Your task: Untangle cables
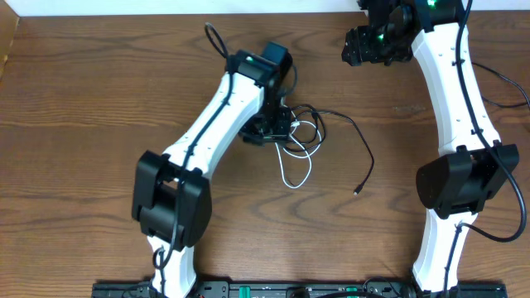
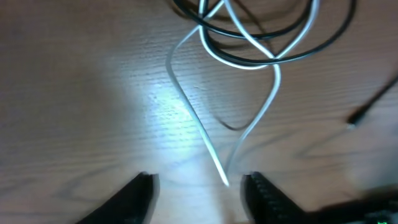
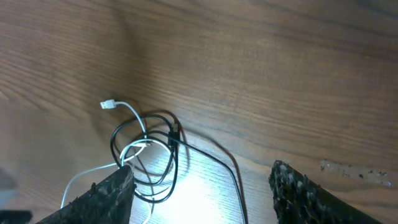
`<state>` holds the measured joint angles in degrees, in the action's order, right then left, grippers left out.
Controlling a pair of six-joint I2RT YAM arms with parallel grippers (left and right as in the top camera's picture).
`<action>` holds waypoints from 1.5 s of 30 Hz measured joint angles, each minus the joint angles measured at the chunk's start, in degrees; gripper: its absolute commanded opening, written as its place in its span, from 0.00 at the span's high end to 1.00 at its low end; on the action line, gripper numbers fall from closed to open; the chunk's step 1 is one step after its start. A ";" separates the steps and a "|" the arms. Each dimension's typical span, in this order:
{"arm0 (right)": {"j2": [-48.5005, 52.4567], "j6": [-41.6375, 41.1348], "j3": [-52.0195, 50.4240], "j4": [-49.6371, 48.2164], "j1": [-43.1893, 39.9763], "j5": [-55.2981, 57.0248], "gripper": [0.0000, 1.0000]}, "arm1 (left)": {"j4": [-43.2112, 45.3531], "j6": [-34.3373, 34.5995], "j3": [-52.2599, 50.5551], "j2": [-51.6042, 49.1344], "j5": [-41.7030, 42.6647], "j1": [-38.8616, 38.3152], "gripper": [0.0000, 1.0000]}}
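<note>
The black cable's loops lie across the white cable (image 2: 272, 60) in the bundle, so the robot's left gripper should raise the white cable's folded tip (image 2: 224, 177) high before the right gripper works.
The black cable (image 1: 362, 142) and white cable (image 1: 296, 171) lie tangled in a small bundle at the table's middle. The black cord trails right to a plug end (image 1: 358, 192). The white one hangs in a loop toward the front. My left gripper (image 1: 275, 129) is low at the bundle's left edge. In the left wrist view it (image 2: 199, 180) is open, with the white cable's folded tip (image 2: 221, 174) between the fingers and the black loop (image 2: 273, 55) beyond. My right gripper (image 1: 374, 45) is far back right, open (image 3: 202, 169) and empty, looking at the bundle (image 3: 149, 155) and a white plug (image 3: 107, 104).
The wooden table (image 1: 99, 99) runs to a pale wall at the back. The arms' own thicker black wires (image 1: 217, 40) loop near the left wrist and at the right edge. The arm bases stand at the front edge.
</note>
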<state>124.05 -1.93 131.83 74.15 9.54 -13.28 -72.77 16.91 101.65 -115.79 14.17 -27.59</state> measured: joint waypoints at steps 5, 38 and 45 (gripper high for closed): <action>0.00 0.00 0.00 0.15 0.00 0.04 0.33 | 1.22 0.70 0.00 -1.99 -1.81 -0.72 0.39; 7.96 0.90 -0.37 0.57 7.56 -8.31 0.38 | 21.64 -0.85 9.49 25.20 -8.52 -0.37 0.93; 7.96 0.90 -0.37 -0.94 10.69 -9.01 0.37 | 28.11 -0.87 9.31 26.32 -8.59 -0.37 0.93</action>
<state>132.00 -1.04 131.46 73.21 20.23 -22.28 -44.66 16.03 110.96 -89.47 5.58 -27.97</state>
